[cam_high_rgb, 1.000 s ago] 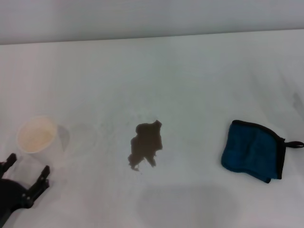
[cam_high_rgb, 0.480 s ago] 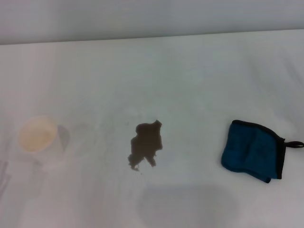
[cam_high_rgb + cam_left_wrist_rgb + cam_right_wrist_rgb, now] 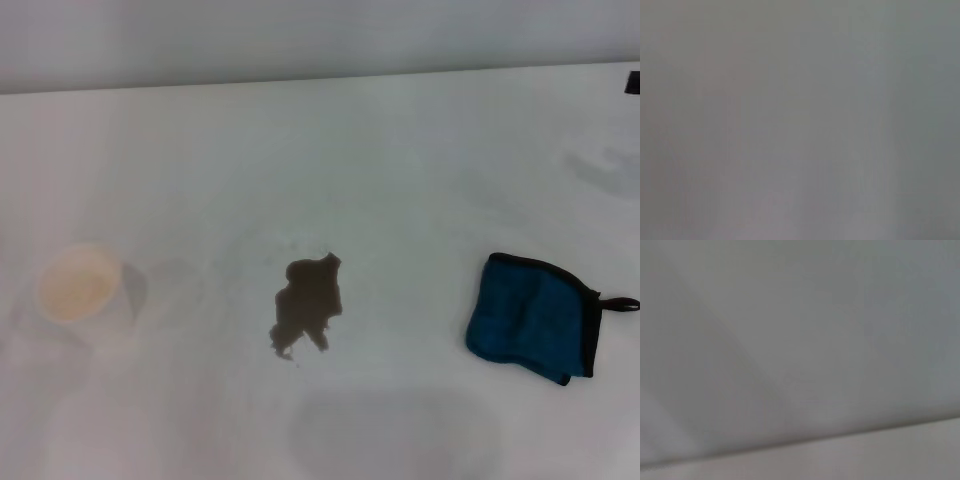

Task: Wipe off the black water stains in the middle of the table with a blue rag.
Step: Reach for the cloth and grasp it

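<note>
The open table [image 3: 565, 195] stretches from my right gripper to the folded blue rag, so I should keep moving toward the rag's middle [image 3: 533, 318] until my fingers get to the cloth and grip it.
The black water stains [image 3: 308, 303] lie as one dark brown-black blotch with small droplets in the middle of the white table [image 3: 400, 180]. The blue rag [image 3: 533, 317] lies folded on the table to the right of the stains, its black loop pointing right. A small black part of my right arm [image 3: 633, 82] shows at the far right edge, well behind the rag. It casts a faint shadow on the table. My left gripper is out of view. Both wrist views show only plain grey surface.
A white paper cup [image 3: 78, 288] stands on the table at the left, level with the stains. The table's far edge meets a grey wall [image 3: 300, 40] at the back.
My left gripper, open beside the cup at the lower left one second ago, has left the view. A black part of my right arm and its shadow have appeared at the far right.
</note>
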